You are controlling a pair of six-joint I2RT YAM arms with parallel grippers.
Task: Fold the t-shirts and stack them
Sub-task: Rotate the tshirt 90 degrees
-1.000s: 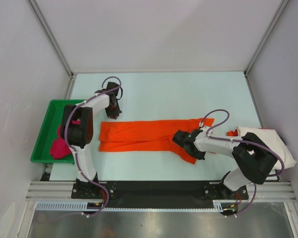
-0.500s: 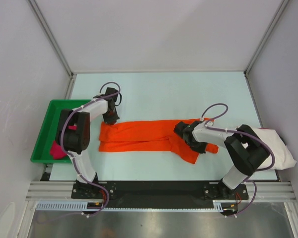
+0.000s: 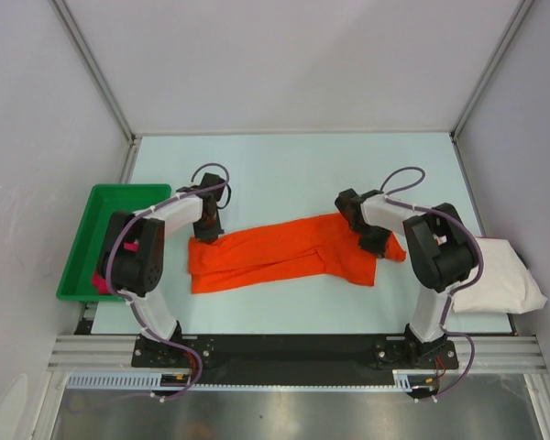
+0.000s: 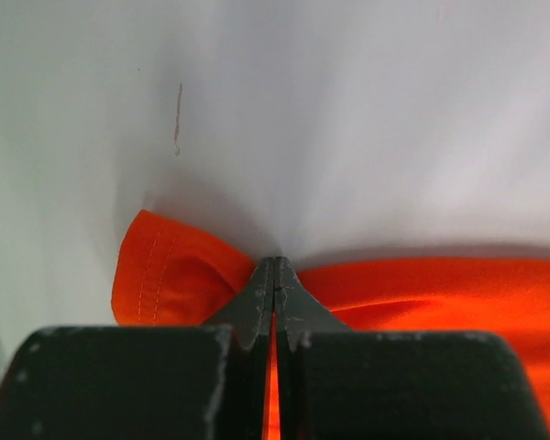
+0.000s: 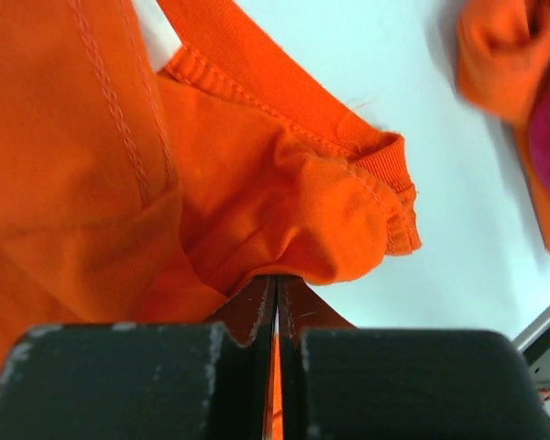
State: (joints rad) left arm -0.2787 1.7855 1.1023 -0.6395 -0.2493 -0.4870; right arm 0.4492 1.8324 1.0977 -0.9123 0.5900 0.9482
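Both ends of the orange t-shirt are pinched in my grippers. My right gripper should keep swinging the ribbed end (image 3: 396, 249) toward the table's open back (image 3: 330, 170) until the t-shirt runs from front to back.
A bright orange t-shirt (image 3: 284, 252), folded into a long band, lies slanted across the middle of the table. My left gripper (image 3: 204, 234) is shut on the band's left end, and the left wrist view shows orange cloth (image 4: 422, 293) pinched between the closed tips (image 4: 275, 266). My right gripper (image 3: 374, 240) is shut on the right end; in the right wrist view its tips (image 5: 277, 280) clamp bunched cloth (image 5: 284, 211) beside a ribbed hem. An off-white t-shirt (image 3: 504, 280) lies folded at the right edge. A magenta-pink t-shirt (image 3: 98, 280) peeks out behind the left arm.
A green tray (image 3: 82, 234) stands at the table's left edge. Grey walls close in the table at the back and both sides. A blurred lump of orange and magenta cloth (image 5: 522, 64) shows at the top right of the right wrist view.
The right gripper has pulled the shirt's right end to the right and toward the back. The left gripper has shifted slightly nearer. The band now lies slanted, and the right arm now covers only the left edge of the off-white shirt.
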